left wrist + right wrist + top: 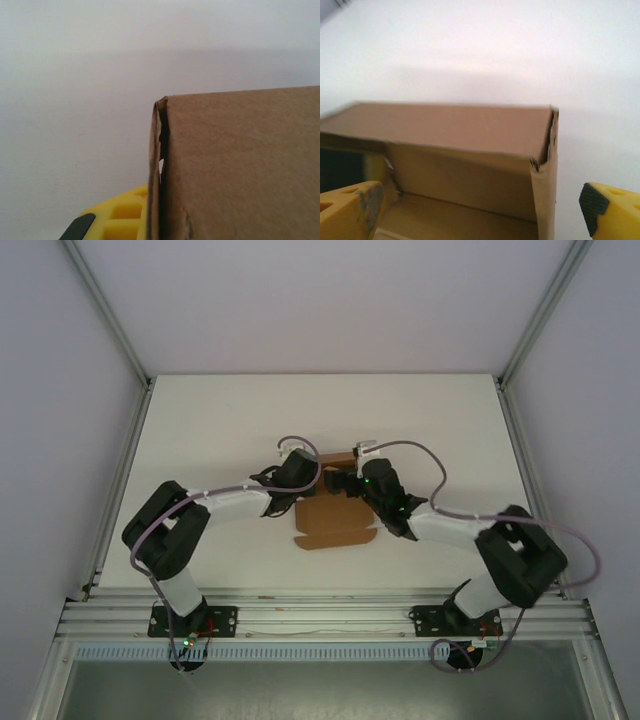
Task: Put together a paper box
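The box's flap lies toward the robot's arms, so next the left gripper turns the box by its side until the flap points to the left, and the right gripper will then turn it on until the flap points to the far side.
The paper box is brown kraft cardboard in the middle of the white table, with one flap lying flat toward the arms and its walls folded up at the far side. My left gripper is shut on the box's left wall; one yellow finger shows outside that wall and the other is hidden behind the cardboard. My right gripper stands open over the box's right end. Its yellow fingers straddle the right wall without touching it. A folded panel leans over the box's hollow inside.
The white table has bare room to the left, right and far side of the box. Aluminium posts and white walls close it in, and a metal rail runs along the near edge between the arm bases.
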